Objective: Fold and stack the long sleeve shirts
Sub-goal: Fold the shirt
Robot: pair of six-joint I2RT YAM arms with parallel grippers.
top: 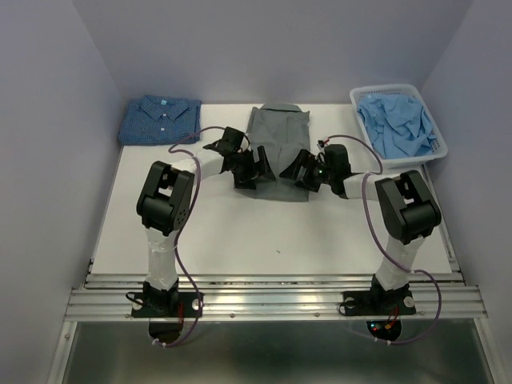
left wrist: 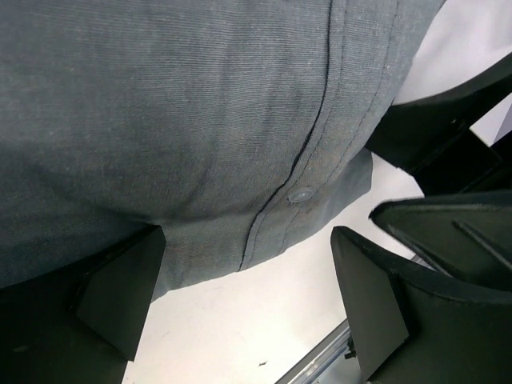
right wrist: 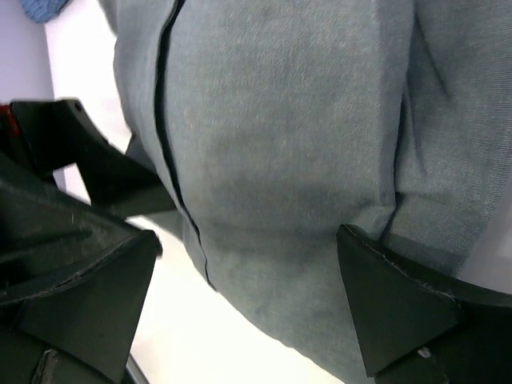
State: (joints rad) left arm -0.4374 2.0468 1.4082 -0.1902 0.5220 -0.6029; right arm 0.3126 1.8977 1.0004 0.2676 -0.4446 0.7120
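Note:
I should turn the slate-grey shirt crosswise with my grippers before my left gripper lifts its hem [top: 270,194], because it runs away from me, its collar at the back [top: 280,107].
The slate-grey shirt [top: 278,148] lies flat in a long narrow fold at the table's middle back. My left gripper [top: 250,170] is open at the shirt's near left corner; its wrist view shows the grey cloth [left wrist: 200,120] with a button placket, the hem between the spread fingers [left wrist: 120,288]. My right gripper [top: 306,172] is open at the near right corner; its wrist view shows the cloth [right wrist: 280,144] between its spread fingers [right wrist: 392,308]. The dark blue checked shirt [top: 160,118] lies folded at the back left.
A white basket [top: 432,157] at the back right holds crumpled light blue cloth [top: 398,124]. The white table [top: 264,232] ends in a metal rail at the near edge. Purple walls close in the left, back and right.

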